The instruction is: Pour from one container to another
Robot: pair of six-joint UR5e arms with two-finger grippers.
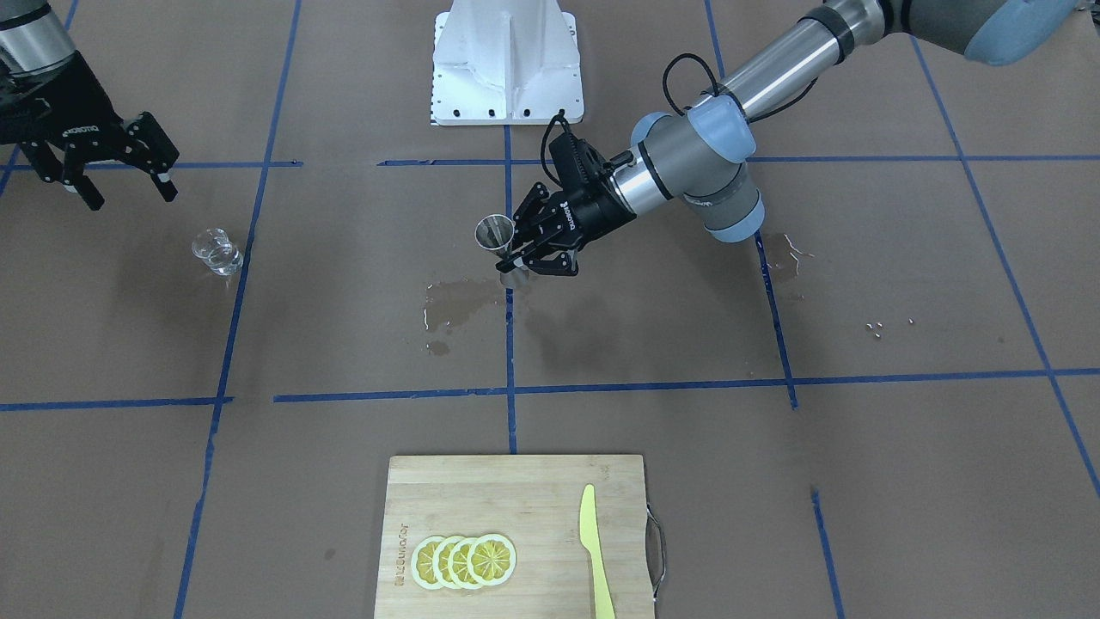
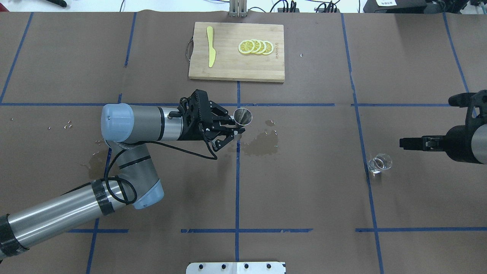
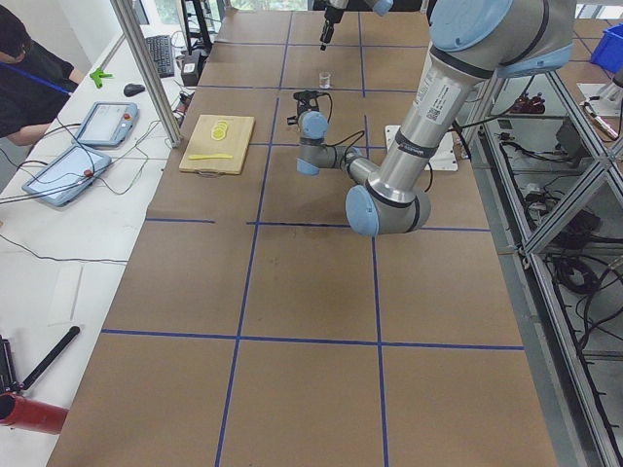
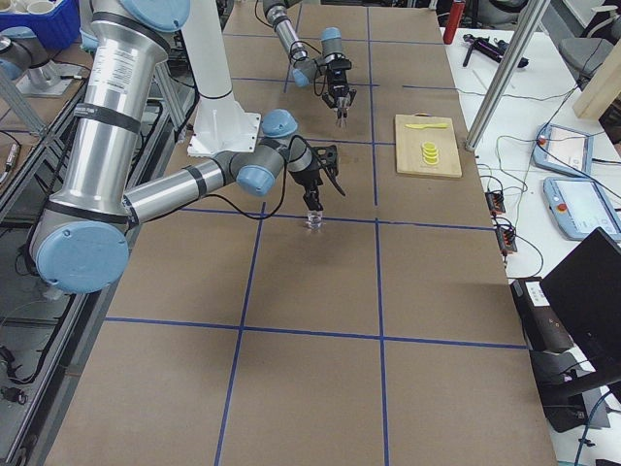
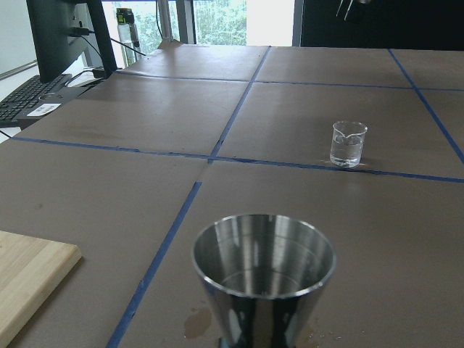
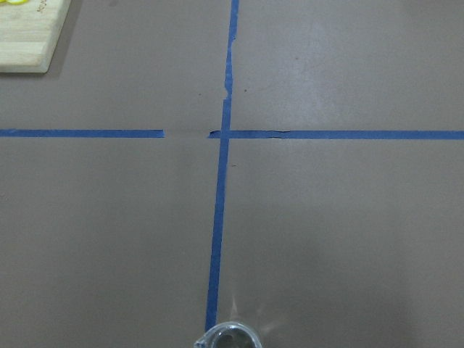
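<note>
I expect that when I tip the clear glass beaker (image 1: 216,251) toward the steel jigger, its liquid will flow out over the pointed edge on the beaker's rim (image 6: 199,343).
The steel jigger (image 1: 496,234) stands upright near the table's middle, and my left gripper (image 1: 516,260) is shut around its narrow waist. In the overhead view the jigger (image 2: 242,116) is just ahead of the left gripper (image 2: 234,132). Its open upper cone (image 5: 263,264) fills the bottom of the left wrist view. The small clear glass beaker (image 1: 216,252) stands alone on the table, also seen in the overhead view (image 2: 379,163) and far off in the left wrist view (image 5: 348,143). My right gripper (image 1: 131,199) hangs open above and behind it, not touching. Only the beaker's rim (image 6: 230,337) shows in the right wrist view.
A wooden cutting board (image 2: 228,64) at the far side holds lemon slices (image 2: 255,46) and a yellow knife (image 2: 210,51). A wet stain (image 2: 260,142) darkens the paper beside the jigger. The white robot base plate (image 1: 507,64) is at the near edge.
</note>
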